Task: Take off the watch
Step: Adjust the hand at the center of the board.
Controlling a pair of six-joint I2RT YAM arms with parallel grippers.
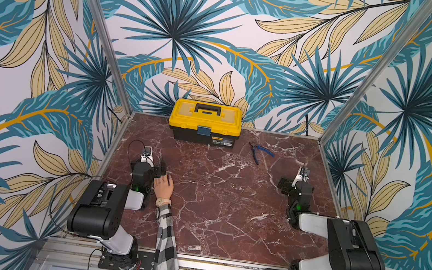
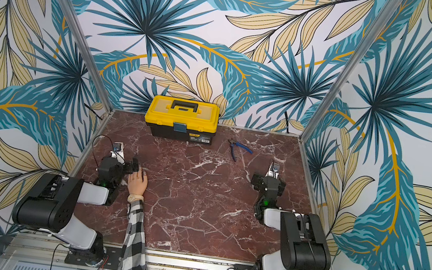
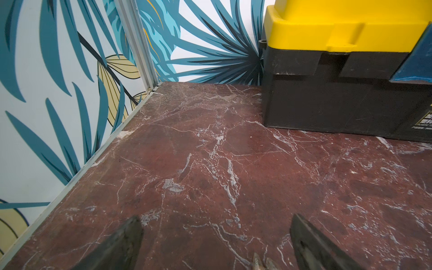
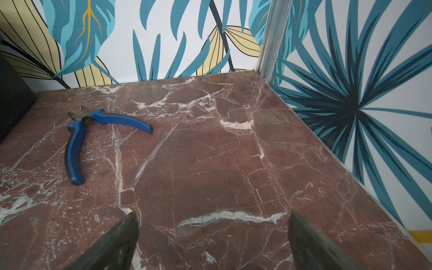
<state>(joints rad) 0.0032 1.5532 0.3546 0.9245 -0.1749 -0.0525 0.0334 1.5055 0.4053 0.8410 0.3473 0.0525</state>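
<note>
My right gripper is far from the watch [image 1: 163,202], so next my left gripper takes the arm by its checked sleeve [image 1: 165,220] and brings the watch closer first.
The watch [image 1: 163,201] [image 2: 134,198], with a cream strap and small pale case, sits buckled round the wrist of a mannequin hand [image 1: 164,187] [image 2: 138,182] in both top views. A black-and-white checked sleeve [image 1: 167,238] runs back from it to the front edge. My left gripper [image 1: 148,166] [image 3: 216,218] stands open just left of the hand. Two mannequin fingertips [image 3: 257,261] show at the lower edge of its wrist view, near one finger. My right gripper [image 1: 297,186] [image 4: 213,214] is open over bare marble at the right, far from the watch. Neither wrist view shows the watch.
A yellow-and-black toolbox [image 1: 205,121] [image 3: 339,70] stands shut at the back middle of the red marble table [image 1: 228,200]. Blue-handled pliers [image 1: 259,152] [image 4: 77,145] lie to its right. Leaf-patterned walls with metal posts close in three sides.
</note>
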